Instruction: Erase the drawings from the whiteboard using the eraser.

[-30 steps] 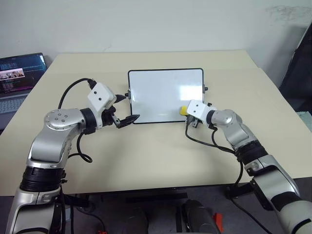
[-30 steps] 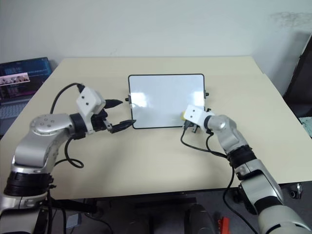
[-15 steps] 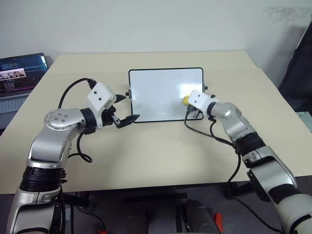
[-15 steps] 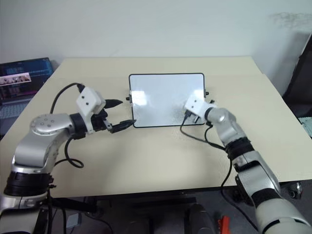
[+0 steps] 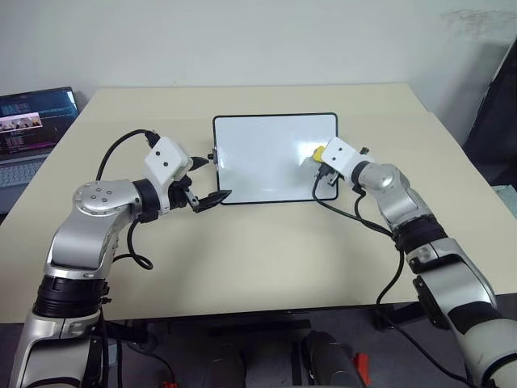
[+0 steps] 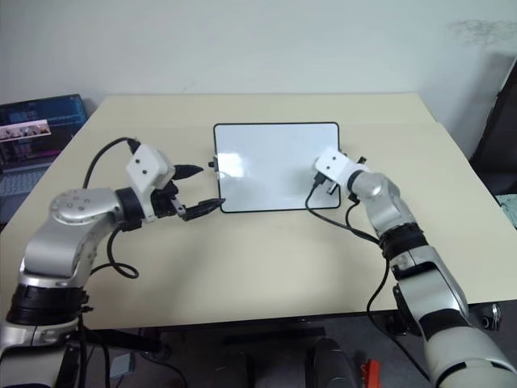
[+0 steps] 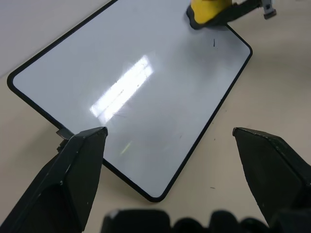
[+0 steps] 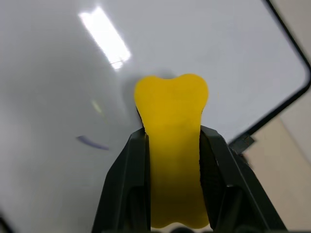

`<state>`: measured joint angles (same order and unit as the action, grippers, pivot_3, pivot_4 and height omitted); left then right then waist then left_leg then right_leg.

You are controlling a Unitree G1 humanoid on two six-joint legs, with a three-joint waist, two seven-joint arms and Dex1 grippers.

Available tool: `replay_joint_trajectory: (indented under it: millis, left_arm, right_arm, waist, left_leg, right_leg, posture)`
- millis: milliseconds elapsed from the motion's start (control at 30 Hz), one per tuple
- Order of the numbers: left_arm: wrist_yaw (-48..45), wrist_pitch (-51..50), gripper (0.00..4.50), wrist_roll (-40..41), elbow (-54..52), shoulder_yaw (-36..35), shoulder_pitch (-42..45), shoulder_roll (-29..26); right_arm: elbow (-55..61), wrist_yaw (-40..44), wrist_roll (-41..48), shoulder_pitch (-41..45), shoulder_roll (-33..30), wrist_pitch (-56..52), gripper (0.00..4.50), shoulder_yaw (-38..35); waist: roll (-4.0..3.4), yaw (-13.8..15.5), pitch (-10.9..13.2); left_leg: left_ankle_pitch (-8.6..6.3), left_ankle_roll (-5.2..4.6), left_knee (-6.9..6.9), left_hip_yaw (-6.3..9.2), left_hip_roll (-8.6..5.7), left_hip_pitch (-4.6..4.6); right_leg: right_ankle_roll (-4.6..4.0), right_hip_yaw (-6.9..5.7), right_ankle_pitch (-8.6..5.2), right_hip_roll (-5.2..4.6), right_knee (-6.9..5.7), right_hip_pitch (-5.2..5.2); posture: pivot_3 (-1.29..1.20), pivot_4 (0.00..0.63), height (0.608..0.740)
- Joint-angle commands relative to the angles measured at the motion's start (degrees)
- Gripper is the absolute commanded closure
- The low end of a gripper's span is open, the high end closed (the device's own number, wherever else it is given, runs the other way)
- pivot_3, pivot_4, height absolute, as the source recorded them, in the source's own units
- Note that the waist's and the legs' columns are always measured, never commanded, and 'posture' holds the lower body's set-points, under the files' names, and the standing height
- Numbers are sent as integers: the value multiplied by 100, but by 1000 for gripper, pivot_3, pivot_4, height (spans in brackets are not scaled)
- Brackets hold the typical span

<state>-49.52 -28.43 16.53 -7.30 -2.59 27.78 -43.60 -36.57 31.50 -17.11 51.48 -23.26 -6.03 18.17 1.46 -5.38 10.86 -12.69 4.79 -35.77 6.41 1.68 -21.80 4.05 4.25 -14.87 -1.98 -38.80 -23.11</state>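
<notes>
A short dark stroke (image 8: 92, 142) is next to the yellow eraser, so my right gripper should sweep the eraser back toward the whiteboard's near edge (image 5: 305, 200) and wipe the stroke off.
The whiteboard (image 5: 266, 158) lies flat in the middle of the table. My right gripper (image 5: 321, 156) is shut on the yellow eraser (image 5: 318, 152), which presses on the board near its right edge, about halfway along it. In the right wrist view the eraser (image 8: 171, 111) sits between the black fingers (image 8: 126, 170), and a short dark stroke of the drawings (image 8: 92, 142) lies beside it. The same small mark (image 7: 214, 43) shows near the eraser (image 7: 206, 10) in the left wrist view. My left gripper (image 5: 215, 179) is open, hovering at the board's near left corner and holding nothing.
A laptop (image 5: 28, 121) with a lit screen stands off the table's far left side. The beige table (image 5: 266, 250) has bare room in front of the board. Black cables hang from both wrists.
My right gripper has slid the eraser from the board's near right corner away from me along the right side. The left arm has stayed put.
</notes>
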Motion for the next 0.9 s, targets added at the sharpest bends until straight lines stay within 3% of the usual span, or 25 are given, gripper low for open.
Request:
replay_joint_trajectory:
  millis: [33, 133, 267, 667, 900]
  left_arm:
    - [-18, 61, 0, -1, -109, -42, 132, -55]
    - [-15, 52, 0, 6, -132, -25, 133, -36]
    - [-12, 59, 0, 7, -123, -14, 139, -22]
    - [13, 72, 0, 7, -124, -31, 133, -21]
    - [32, 77, 0, 8, -146, -51, 97, -26]
  right_arm:
    - [239, 748, -102, -411, -81, -466, 3524, 336]
    - [560, 1066, -127, -592, -171, -622, 3524, 401]
    - [581, 894, -169, -518, -148, -721, 3524, 293]
    - [-725, -817, -170, 637, 146, -393, 3525, -112]
    - [-1123, -1001, -186, 802, 157, -217, 3525, -37]
  waist:
    - [0, -18, 0]
    - [0, -22, 0]
    - [0, -21, 0]
    - [10, -55, 10]
    - [13, -65, 11]
  left_leg:
    - [0, 0, 1, 0, 0, 1]
    - [0, 1, 2, 0, 0, 0]
    - [0, 1, 1, 0, 0, -1]
    - [13, -1, -9, -4, 1, -2]
    - [11, 1, 1, -3, 0, -9]
  right_leg:
    - [8, 0, 4, 0, 0, 0]
    - [8, -1, 5, 0, 1, -1]
    - [1, 0, 1, 0, 9, -1]
    - [-20, 4, -11, 0, 13, -3]
    - [-20, 4, -11, 0, 17, -5]
  posture:
    - [0, 150, 740]
    - [0, 150, 740]
    - [0, 150, 740]
    - [0, 150, 740]
    - [0, 150, 740]
